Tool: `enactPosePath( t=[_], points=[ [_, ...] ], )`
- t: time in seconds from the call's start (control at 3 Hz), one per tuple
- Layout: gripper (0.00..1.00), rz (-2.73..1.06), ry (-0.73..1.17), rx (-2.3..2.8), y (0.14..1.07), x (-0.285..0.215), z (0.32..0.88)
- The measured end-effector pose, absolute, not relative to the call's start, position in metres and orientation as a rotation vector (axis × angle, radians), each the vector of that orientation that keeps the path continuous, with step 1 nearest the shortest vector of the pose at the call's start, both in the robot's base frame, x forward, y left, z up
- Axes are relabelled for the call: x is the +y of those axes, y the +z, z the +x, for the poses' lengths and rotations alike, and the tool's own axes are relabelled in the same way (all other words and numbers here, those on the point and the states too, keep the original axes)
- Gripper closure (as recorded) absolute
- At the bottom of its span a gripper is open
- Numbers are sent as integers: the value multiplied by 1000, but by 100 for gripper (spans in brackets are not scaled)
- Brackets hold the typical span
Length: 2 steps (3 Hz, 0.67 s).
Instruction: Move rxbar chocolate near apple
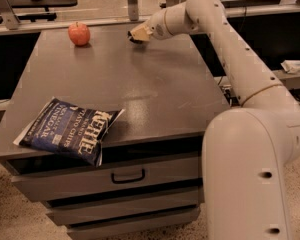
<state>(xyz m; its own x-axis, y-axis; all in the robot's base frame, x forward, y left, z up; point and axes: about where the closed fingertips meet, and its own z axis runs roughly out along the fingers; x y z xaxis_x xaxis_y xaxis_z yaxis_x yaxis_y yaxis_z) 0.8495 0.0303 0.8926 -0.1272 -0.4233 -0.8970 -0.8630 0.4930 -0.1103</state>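
Note:
My gripper should keep going low toward the apple and let go close beside it (99, 41), because it has the table top open (113, 39) from the rxbar chocolate to the apple.
The red-orange apple (79, 33) stands at the far left of the grey table top (140, 89). My gripper (138, 36) is over the far middle of the table, right of the apple with a gap between them. It is shut on the rxbar chocolate (136, 41), of which only a small dark sliver shows under the tan fingertips, just above the table surface. The rest of the bar is hidden by the gripper.
A large blue chip bag (70, 130) lies at the table's front left corner, overhanging the edge. Drawers (127, 176) sit below the table front. My white arm (230, 59) spans the right side. A rail and shelves run behind the table.

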Motion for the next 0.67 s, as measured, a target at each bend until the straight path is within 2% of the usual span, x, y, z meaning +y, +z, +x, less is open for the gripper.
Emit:
enactPosePath(
  t=[0.33, 0.67],
  points=[
    [100, -1192, 614, 1663, 891, 71, 845],
    [100, -1332, 527, 1581, 885, 109, 848]
  ],
)
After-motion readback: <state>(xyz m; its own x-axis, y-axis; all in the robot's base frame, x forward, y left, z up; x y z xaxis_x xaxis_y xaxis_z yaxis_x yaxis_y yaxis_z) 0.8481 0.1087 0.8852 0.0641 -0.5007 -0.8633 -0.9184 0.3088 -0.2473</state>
